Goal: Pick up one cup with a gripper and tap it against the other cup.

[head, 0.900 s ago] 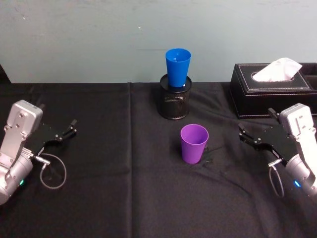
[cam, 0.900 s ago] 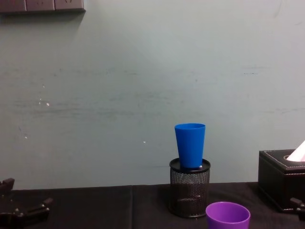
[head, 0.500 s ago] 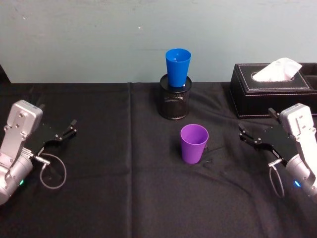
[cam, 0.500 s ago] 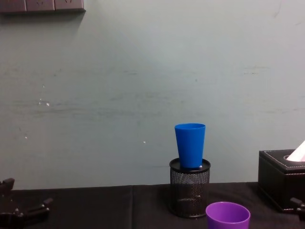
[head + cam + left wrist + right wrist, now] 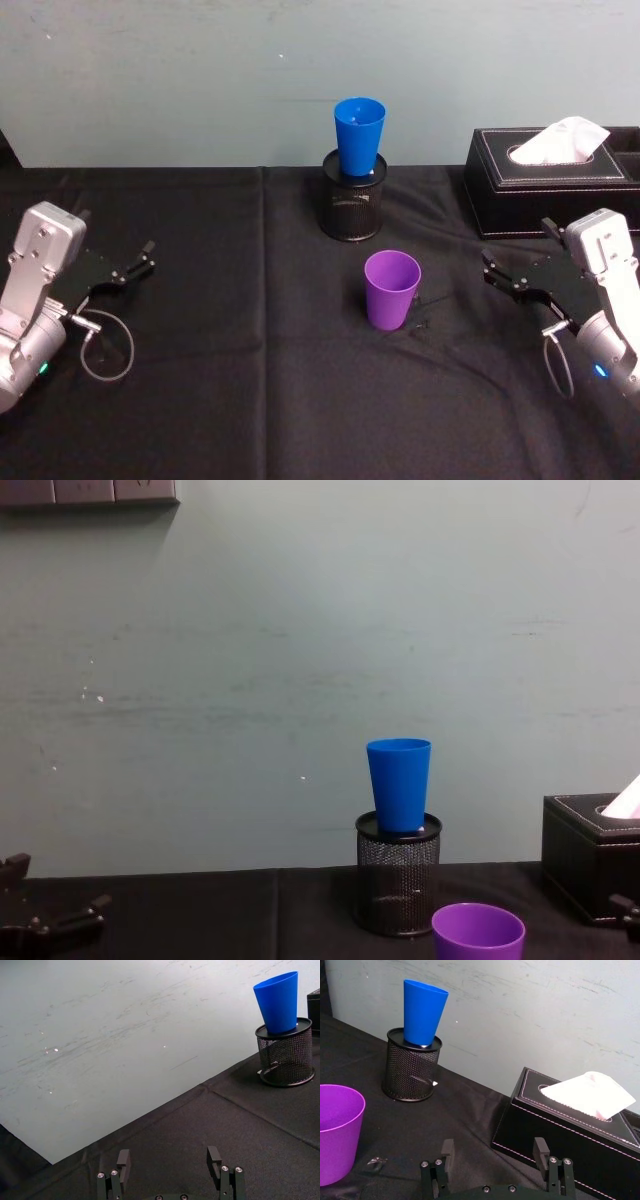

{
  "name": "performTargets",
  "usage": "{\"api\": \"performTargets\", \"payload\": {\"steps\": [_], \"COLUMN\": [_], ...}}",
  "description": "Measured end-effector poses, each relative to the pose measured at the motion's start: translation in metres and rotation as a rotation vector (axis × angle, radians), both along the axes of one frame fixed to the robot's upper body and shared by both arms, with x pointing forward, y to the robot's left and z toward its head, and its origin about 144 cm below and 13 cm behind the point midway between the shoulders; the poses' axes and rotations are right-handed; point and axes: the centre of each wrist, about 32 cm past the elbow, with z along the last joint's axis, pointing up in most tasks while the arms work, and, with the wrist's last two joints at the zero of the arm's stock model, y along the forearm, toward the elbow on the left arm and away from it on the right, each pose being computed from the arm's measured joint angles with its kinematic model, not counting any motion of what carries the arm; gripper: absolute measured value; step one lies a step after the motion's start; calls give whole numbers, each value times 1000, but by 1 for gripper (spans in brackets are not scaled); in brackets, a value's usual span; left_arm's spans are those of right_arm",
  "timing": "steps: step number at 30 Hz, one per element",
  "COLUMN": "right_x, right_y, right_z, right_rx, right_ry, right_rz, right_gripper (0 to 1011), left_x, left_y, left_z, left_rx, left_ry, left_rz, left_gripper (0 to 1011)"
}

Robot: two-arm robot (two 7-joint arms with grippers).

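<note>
My gripper will tap the purple cup against the blue cup, which should stay upright, since the blue cup's base [image 5: 400, 827] sits well inside the holder's rim.
The purple cup [image 5: 391, 289] stands upright on the black cloth near the table's middle, also seen at the edge of the right wrist view as the purple cup [image 5: 335, 1135]. The blue cup [image 5: 359, 135] sits upright on top of a black mesh holder [image 5: 351, 205] behind it, against the wall. My right gripper [image 5: 492, 272] rests open to the right of the purple cup, a short way off, fingers pointing to the back left, past it. My left gripper [image 5: 140, 262] lies open at the far left, well away from both cups. Nothing is held between either gripper's fingers [image 5: 447, 1150].
A black tissue box [image 5: 550, 180] with a white tissue sticking out stands at the back right, just behind my right arm. A seam in the black cloth [image 5: 264, 300] runs front to back, left of the cups. The wall rises close behind the holder.
</note>
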Motion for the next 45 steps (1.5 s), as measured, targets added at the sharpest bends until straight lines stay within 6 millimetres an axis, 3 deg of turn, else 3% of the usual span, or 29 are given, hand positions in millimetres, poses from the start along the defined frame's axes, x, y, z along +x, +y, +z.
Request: {"api": "performTargets", "payload": {"steps": [6, 12, 17, 22, 45], "right_x": [-2, -9, -5, 0, 32], "right_y": [0, 0, -6, -3, 31], "right_z": [2, 5, 4, -3, -40], "right_rx": [-17, -20, 79, 161, 309], "right_ry": [12, 74, 175, 215, 177], "right_rz": [25, 191, 400, 487, 465], "right_gripper": [1002, 1002, 1002, 1002, 1002], "left_x": [0, 0, 0, 0, 0], "left_y": [0, 0, 0, 0, 0], "left_z": [0, 0, 0, 0, 0], "left_rx": [0, 0, 0, 0, 0], "left_ry": [0, 0, 0, 0, 0], "left_rz": [0, 0, 0, 0, 0], "left_gripper": [1000, 1000, 1000, 1000, 1000]}}
